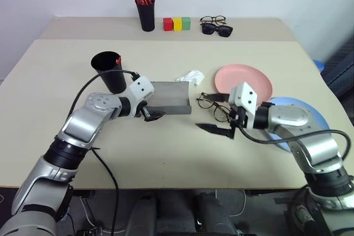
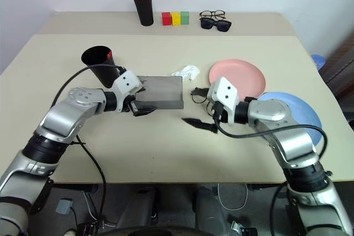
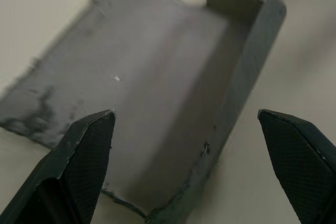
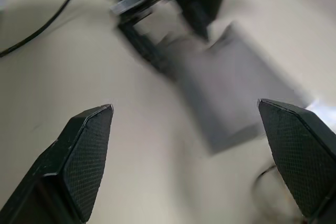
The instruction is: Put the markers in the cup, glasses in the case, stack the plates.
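Observation:
The glasses (image 1: pixel 214 107) should keep their arms folded against the frame when I pick them up, because only the round lenses (image 1: pixel 222 114) show and the arms are tucked in close.
The grey case (image 1: pixel 168 96) lies open in the middle of the table, its empty inside (image 3: pixel 157 93) facing up. My left gripper (image 1: pixel 154 116) is open at the case's near left corner, its fingers wide apart over the case's end and touching nothing. The wire-framed glasses (image 1: pixel 213 105) lie flat on the table just right of the case. My right gripper (image 1: pixel 218 128) hovers open in front of them, holding nothing. The black cup (image 1: pixel 109 71) stands behind my left arm with a red marker tip (image 1: pixel 118 59) showing at its rim. The pink plate (image 1: pixel 243 80) and the blue plate (image 1: pixel 307 115) lie apart on the right.
A crumpled white tissue (image 1: pixel 191 75) lies behind the case. At the back stand a slim black pen pot (image 1: pixel 146 14) with red pens, three coloured blocks (image 1: pixel 177 24), and dark sunglasses with another pair of spectacles (image 1: pixel 215 26). My right forearm crosses over the blue plate.

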